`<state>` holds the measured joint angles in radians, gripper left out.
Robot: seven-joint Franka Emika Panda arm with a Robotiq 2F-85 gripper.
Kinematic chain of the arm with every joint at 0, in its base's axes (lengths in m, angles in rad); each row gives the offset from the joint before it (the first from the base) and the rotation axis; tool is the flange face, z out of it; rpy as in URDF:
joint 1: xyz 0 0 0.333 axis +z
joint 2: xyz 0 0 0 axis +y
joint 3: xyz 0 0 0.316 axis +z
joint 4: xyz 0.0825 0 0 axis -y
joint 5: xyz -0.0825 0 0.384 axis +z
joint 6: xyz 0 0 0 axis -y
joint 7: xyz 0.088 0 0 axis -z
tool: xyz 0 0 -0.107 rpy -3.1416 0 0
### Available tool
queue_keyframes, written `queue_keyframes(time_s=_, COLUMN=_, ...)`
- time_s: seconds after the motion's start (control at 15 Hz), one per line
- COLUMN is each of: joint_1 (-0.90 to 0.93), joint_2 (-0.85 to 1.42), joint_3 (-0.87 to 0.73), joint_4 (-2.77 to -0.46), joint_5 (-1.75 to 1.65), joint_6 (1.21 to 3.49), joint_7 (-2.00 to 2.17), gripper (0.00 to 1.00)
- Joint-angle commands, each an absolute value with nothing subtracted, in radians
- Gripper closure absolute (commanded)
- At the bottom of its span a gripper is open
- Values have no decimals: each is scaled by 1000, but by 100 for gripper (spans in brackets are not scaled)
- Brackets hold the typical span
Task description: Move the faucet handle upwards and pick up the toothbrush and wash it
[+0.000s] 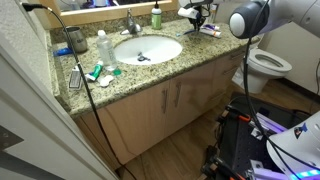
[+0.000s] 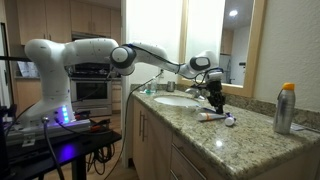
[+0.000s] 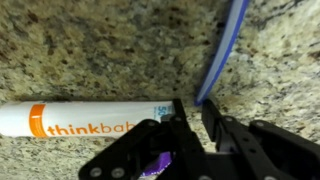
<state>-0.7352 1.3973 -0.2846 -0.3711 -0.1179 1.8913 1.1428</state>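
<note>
Next, I open my gripper wide and bring its fingers around more of the toothbrush's handle (image 3: 215, 72) before I lift, because only the toothbrush's lower end (image 3: 203, 97) reaches the gripper's narrow fingers.
In the wrist view the blue toothbrush (image 3: 222, 48) lies on the speckled granite counter (image 3: 110, 50), slanting down from the top right. Its lower end sits between the tips of my black gripper (image 3: 195, 108). The jaws stand narrow on either side of it, with a thin gap on the left side, so a firm hold is not clear. In both exterior views the gripper (image 1: 200, 18) (image 2: 213, 100) points down at the counter, off to one side of the white oval basin (image 1: 148, 50). The faucet handle (image 1: 131, 18) sits behind the basin, well away from the gripper.
A white tube with an orange band (image 3: 70, 120) lies right beside the gripper's left finger. A green bottle (image 1: 156, 17) and a clear bottle (image 1: 102, 45) stand near the basin. An orange-capped can (image 2: 286, 108) stands on the counter. A toilet (image 1: 266, 66) is beside the cabinet.
</note>
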Motion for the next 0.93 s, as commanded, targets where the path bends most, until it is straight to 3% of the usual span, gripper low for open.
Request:
queue_keyframes(time_s=0.0, joint_1=-762, joint_2=1379, joint_3=-262, joint_4=-381, joint_5=-99, joint_6=1897, joint_7=1109, gripper=100)
queue_keyframes(time_s=0.07, joint_1=-771, joint_2=1370, joint_3=-250, joint_4=-383, joint_5=-86, joint_6=1891, joint_7=1101, gripper=74)
queue_keyframes(time_s=0.13, joint_1=-782, joint_2=1358, joint_3=-236, joint_4=-392, joint_5=-71, joint_6=1881, joint_7=1094, gripper=66)
queue_keyframes(time_s=0.27, joint_1=-760, joint_2=1378, joint_3=-266, joint_4=-390, joint_5=-103, joint_6=1899, joint_7=1135, gripper=60)
queue_keyframes(time_s=0.73, joint_1=-672, joint_2=1375, joint_3=-250, joint_4=-389, joint_5=-97, joint_6=1841, joint_7=1154, gripper=11)
queue_keyframes(time_s=0.8, joint_1=-661, joint_2=1373, joint_3=-250, joint_4=-389, joint_5=-98, joint_6=1840, joint_7=1157, gripper=30)
queue_keyframes(time_s=0.87, joint_1=-657, joint_2=1373, joint_3=-251, joint_4=-389, joint_5=-99, joint_6=1840, joint_7=1159, gripper=22)
